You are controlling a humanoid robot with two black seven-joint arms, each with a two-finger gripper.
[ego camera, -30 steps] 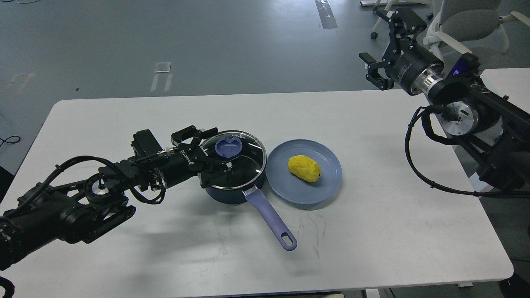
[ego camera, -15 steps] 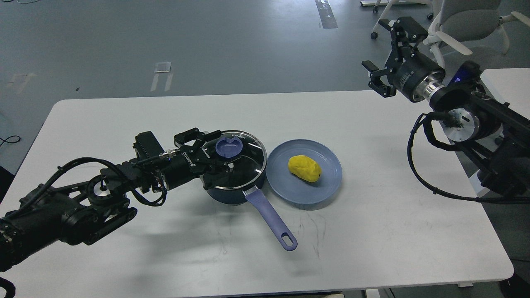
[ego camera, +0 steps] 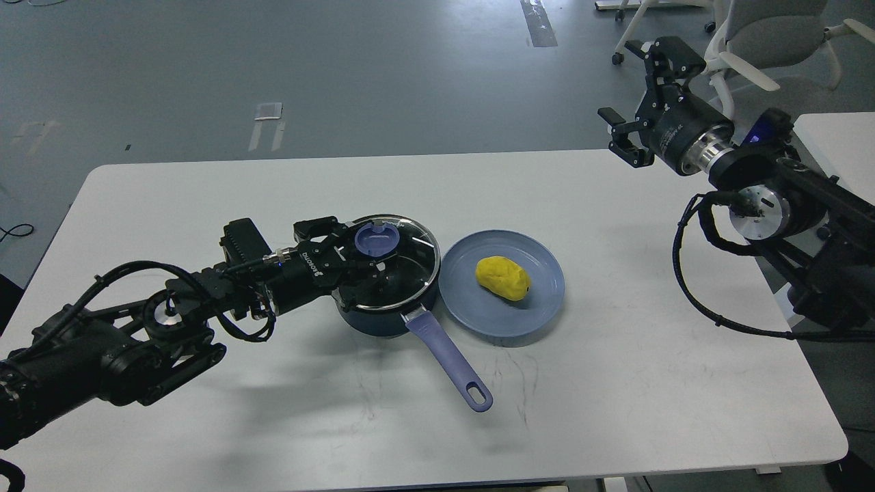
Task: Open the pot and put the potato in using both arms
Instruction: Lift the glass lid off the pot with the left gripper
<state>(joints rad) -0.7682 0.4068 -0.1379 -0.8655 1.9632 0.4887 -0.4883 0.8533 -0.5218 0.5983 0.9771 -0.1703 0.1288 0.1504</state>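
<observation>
My gripper will uncover an empty pot [ego camera: 379, 322] when it lifts the lid by its purple knob, because only plain dark shows through the glass lid [ego camera: 411, 272].
A dark blue pot [ego camera: 389, 316] with a glass lid [ego camera: 410, 263] and a purple knob [ego camera: 376, 240] stands at the table's middle, its purple handle [ego camera: 448, 362] pointing to the front right. A yellow potato [ego camera: 503, 277] lies on a blue plate [ego camera: 540, 307] right next to the pot. My left gripper [ego camera: 359, 258] is over the lid's left side, one finger behind the knob and one in front of it, closed on it. My right gripper [ego camera: 639, 96] is open and empty, held high above the table's far right edge.
The white table [ego camera: 615, 383] carries only the pot and plate. Office chairs [ego camera: 772, 34] stand on the floor behind the right arm. A second white table [ego camera: 837, 130] sits at the far right.
My left gripper has slid a little right over the lid and closed on the knob. My right gripper has shifted slightly right and down.
</observation>
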